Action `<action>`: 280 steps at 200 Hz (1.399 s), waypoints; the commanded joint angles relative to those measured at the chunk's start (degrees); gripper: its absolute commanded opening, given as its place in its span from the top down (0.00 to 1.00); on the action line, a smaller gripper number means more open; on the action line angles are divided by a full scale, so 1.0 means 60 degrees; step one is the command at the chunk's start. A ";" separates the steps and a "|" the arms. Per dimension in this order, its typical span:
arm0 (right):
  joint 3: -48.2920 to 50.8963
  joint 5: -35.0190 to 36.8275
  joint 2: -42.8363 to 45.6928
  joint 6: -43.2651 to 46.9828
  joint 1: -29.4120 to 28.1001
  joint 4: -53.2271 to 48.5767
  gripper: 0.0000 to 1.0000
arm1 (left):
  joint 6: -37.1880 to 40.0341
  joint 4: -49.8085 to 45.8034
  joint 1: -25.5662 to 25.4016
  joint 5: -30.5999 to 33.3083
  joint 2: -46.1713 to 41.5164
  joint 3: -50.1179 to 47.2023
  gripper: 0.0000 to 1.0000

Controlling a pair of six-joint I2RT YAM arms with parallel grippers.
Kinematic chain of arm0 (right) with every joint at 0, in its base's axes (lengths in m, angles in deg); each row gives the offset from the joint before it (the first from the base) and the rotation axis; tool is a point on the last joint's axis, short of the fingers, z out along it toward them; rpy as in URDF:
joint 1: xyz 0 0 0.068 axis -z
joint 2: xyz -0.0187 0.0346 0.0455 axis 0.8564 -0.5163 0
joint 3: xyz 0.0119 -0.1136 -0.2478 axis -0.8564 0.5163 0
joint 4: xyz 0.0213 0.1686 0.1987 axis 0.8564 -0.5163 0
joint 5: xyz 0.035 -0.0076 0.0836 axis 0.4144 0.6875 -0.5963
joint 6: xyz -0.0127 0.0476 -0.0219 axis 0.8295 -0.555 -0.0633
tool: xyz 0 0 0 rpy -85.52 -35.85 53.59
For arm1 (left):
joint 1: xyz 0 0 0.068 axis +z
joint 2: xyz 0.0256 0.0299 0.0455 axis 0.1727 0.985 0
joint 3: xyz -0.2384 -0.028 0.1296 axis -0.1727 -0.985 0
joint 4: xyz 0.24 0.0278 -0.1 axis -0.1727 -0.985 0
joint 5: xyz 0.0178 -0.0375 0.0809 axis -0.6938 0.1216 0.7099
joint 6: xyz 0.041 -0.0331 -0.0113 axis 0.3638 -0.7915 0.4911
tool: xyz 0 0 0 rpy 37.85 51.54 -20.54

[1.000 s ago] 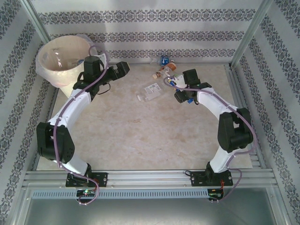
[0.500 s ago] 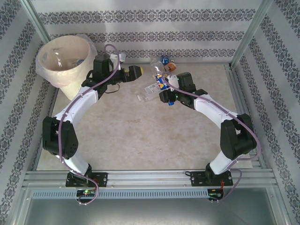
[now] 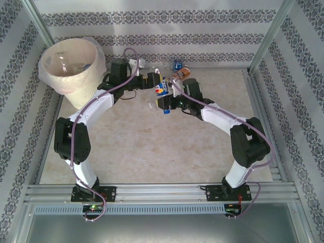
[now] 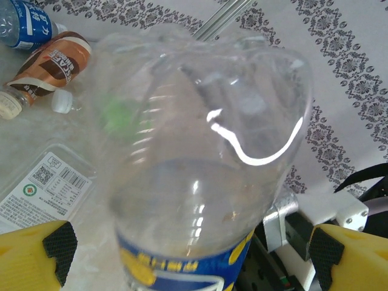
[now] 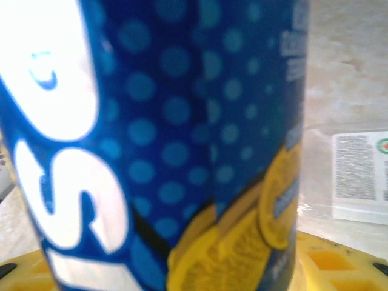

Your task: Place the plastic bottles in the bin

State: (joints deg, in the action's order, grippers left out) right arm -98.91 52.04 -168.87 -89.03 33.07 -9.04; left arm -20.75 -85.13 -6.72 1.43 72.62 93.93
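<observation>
The bottle's neck end is in my right gripper, far from the bin, so next my left gripper takes the clear bottom end (image 4: pixel 203 115) and carries the bottle (image 3: pixel 161 88) there.
A clear plastic bottle with a blue and yellow label (image 3: pixel 162 91) hangs above the table's back middle, and my right gripper (image 3: pixel 167 99) is shut on its labelled body (image 5: pixel 170 145). My left gripper (image 3: pixel 153 81) stands open around the same bottle's clear end (image 4: pixel 206 139). Its yellow fingers (image 4: pixel 51 250) sit wide on either side, apart from the plastic. The cream-white bin (image 3: pixel 71 63) with its bag liner stands at the back left, left of both grippers.
More plastic bottles lie on the table: a blue-labelled one (image 4: pixel 24 24) and a brown-labelled one (image 4: pixel 51 63) near the back wall, and a flattened clear one with a white label (image 4: pixel 48 191) below the grippers. Another clear one, with a white cap (image 4: pixel 60 101) and green on it, lies beside them.
My right arm has carried the blue-and-yellow bottle left and up. My left arm has swung right, away from the bin, until its open jaws straddle the bottle's end.
</observation>
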 commanded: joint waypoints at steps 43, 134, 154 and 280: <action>-0.0820 -0.1850 -0.0245 -0.0137 -0.0253 -0.0052 0.45 | 0.0113 0.0459 -0.0126 0.0604 0.0291 0.0546 0.03; -0.0927 -0.1054 0.0076 -0.0208 -0.0192 -0.0088 0.33 | -0.1043 0.1079 -0.0106 0.0999 0.0303 0.0466 0.41; -0.0615 -0.1021 0.0340 -0.0274 -0.0063 0.0182 0.23 | -0.1144 0.1081 -0.0065 0.0964 0.0268 0.0525 0.44; 0.1701 0.2841 0.3492 -0.0318 0.0748 0.1141 0.02 | 0.0495 -0.0890 0.0541 0.4015 -0.1180 0.1353 0.43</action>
State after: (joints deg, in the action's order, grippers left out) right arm -91.33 58.78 -151.58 -91.58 37.07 -4.97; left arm -23.31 -86.01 -4.23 17.67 70.96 98.48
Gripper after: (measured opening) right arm 0.979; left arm 0.568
